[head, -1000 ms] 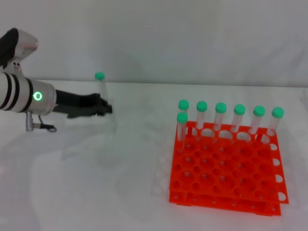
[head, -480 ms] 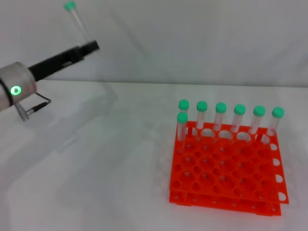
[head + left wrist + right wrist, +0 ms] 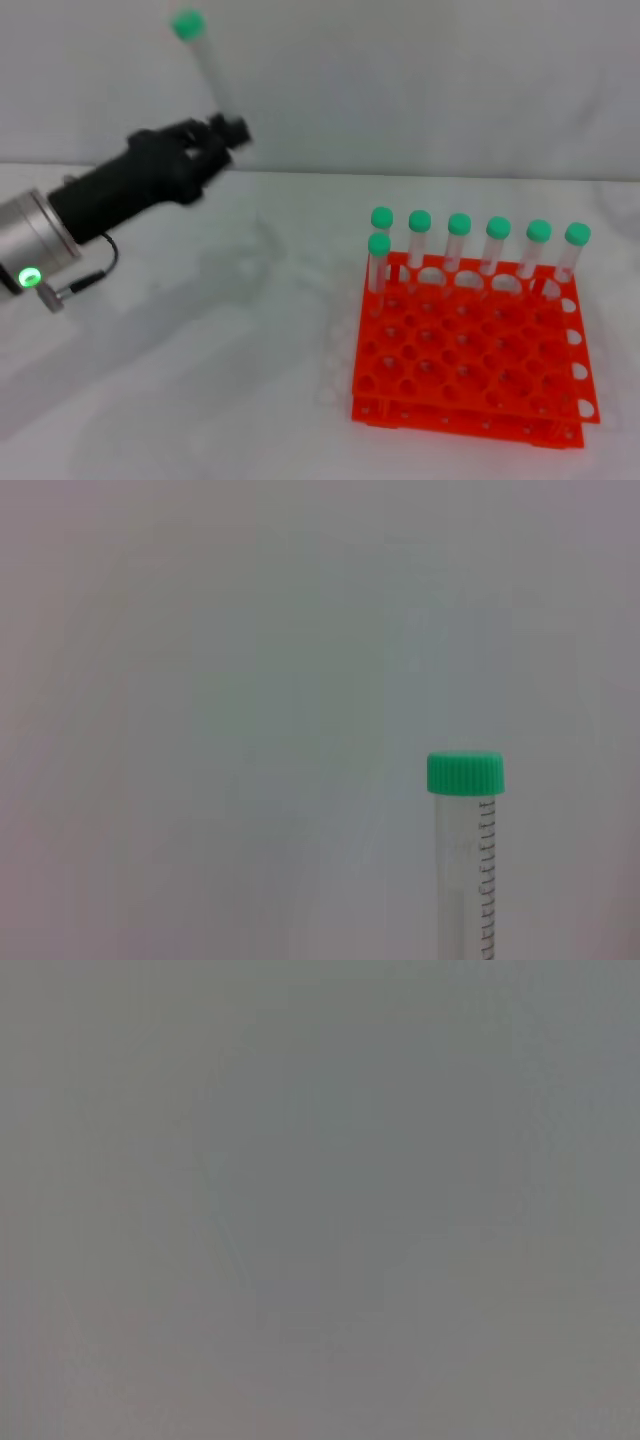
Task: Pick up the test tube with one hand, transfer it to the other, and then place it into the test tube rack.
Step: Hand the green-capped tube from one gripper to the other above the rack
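The tube's upper part [image 3: 207, 66] is free above the robot's left gripper, so the left gripper goes on toward the rack [image 3: 470, 340] before the right gripper closes below the green cap.
My left gripper [image 3: 228, 130], black on a silver-grey wrist with a green light, is shut on the lower end of a clear test tube [image 3: 208, 62] with a green cap. It holds the tube nearly upright, high above the table at the upper left. The tube [image 3: 466, 860] also shows in the left wrist view against a blank wall. The orange-red test tube rack [image 3: 470, 345] stands on the table at the right, with several green-capped tubes [image 3: 458, 240] along its far rows. My right gripper is out of view.
The white table [image 3: 200, 380] spreads to the left of and in front of the rack. A pale wall stands behind it. The right wrist view shows only a flat grey field.
My left arm has lifted the tube off the table, mostly straight up. The rack and its tubes have not moved.
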Tool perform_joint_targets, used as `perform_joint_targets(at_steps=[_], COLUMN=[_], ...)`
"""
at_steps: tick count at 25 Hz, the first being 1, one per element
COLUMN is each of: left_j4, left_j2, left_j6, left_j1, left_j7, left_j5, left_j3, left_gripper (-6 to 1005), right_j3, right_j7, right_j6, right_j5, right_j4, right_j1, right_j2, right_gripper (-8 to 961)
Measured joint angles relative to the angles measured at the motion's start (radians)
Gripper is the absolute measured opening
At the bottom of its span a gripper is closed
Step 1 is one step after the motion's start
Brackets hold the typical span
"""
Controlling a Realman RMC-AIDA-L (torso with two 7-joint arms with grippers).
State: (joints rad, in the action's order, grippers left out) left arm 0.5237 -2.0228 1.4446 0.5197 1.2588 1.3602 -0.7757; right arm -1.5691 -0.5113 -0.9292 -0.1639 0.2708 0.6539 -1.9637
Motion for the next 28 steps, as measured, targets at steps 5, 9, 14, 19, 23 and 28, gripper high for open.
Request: perform_joint_targets(at_steps=[5, 9, 14, 19, 23, 28], left_j4=[-0.005, -0.011, -0.011, -0.011, -0.012, -0.013], left_j2=[-0.003, 0.001, 0.000, -0.008, -0.024, -0.046], left_j6=[0.072, 0.073, 0.068, 0.065, 0.045, 0.012], left_j1=[0.016, 0.046, 0.071, 0.100, 0.125, 0.149], left_j7=[-0.072, -0.071, -0.079, -0.086, -0.087, -0.090], left_j5=[0.112, 0.213, 0.256, 0.292, 0.316, 0.356], left_j3=[0.000, -0.002, -0.002, -0.002, -0.008, -0.018], left_gripper=[224, 226, 230, 233, 236, 240], right_j3=[0.000, 0.004, 0.005, 0.007, 0.006, 0.003], right_j7=[-0.291, -0.499, -0.657, -0.689, -0.690, -0.686], right_j6=[-0.107, -0.259, -0.444, -0.497, -0.484, -0.444], right_j5=[0.296, 0.479, 0.693, 0.834, 0.877, 0.883], right_j4=[0.097, 0.116, 0.110, 0.114, 0.116, 0.117], right_j1=[-0.039, -0.049, -0.041, -0.026, -0.011, 0.004], right_j2=[0.066, 0.138, 0.215, 0.206, 0.168, 0.128], right_gripper=[869, 868, 865, 862, 860, 858])
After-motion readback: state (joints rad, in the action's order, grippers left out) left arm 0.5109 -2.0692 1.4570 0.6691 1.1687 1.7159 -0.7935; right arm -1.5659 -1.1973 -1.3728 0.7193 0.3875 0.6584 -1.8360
